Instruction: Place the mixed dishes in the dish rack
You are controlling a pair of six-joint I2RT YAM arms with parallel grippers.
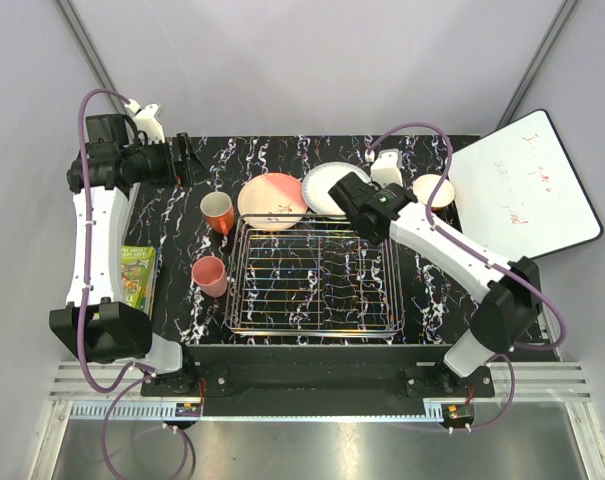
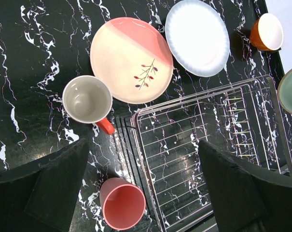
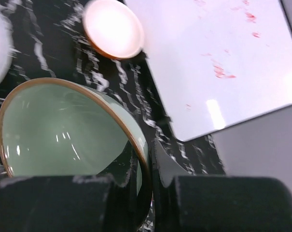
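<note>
My right gripper holds the pale green bowl (image 3: 63, 133) by its rim beside the empty rack, so I keep lowering it inside until it sits on the wires (image 1: 370, 272).
My right gripper (image 3: 148, 164) is shut on the rim of the pale green bowl (image 3: 59, 128), one finger inside and one outside. The bowl also shows at the right edge of the left wrist view (image 2: 291, 89), by the dish rack's (image 2: 208, 140) far corner. In the top view the right gripper (image 1: 360, 205) hides it. My left gripper (image 2: 146, 193) is open and empty, high above the table at the back left (image 1: 182, 160). The orange mug (image 1: 218, 212), pink mug (image 1: 210, 275), pink-and-peach plate (image 1: 272, 200), white plate (image 1: 327, 185) and orange bowl (image 1: 434, 190) sit on the table around the empty rack (image 1: 317, 280).
A green book (image 1: 137, 275) lies at the table's left edge. A whiteboard (image 1: 527, 185) lies at the right, just beyond the orange bowl (image 3: 113, 29). The marble table (image 1: 432, 300) ends close in front of the rack.
</note>
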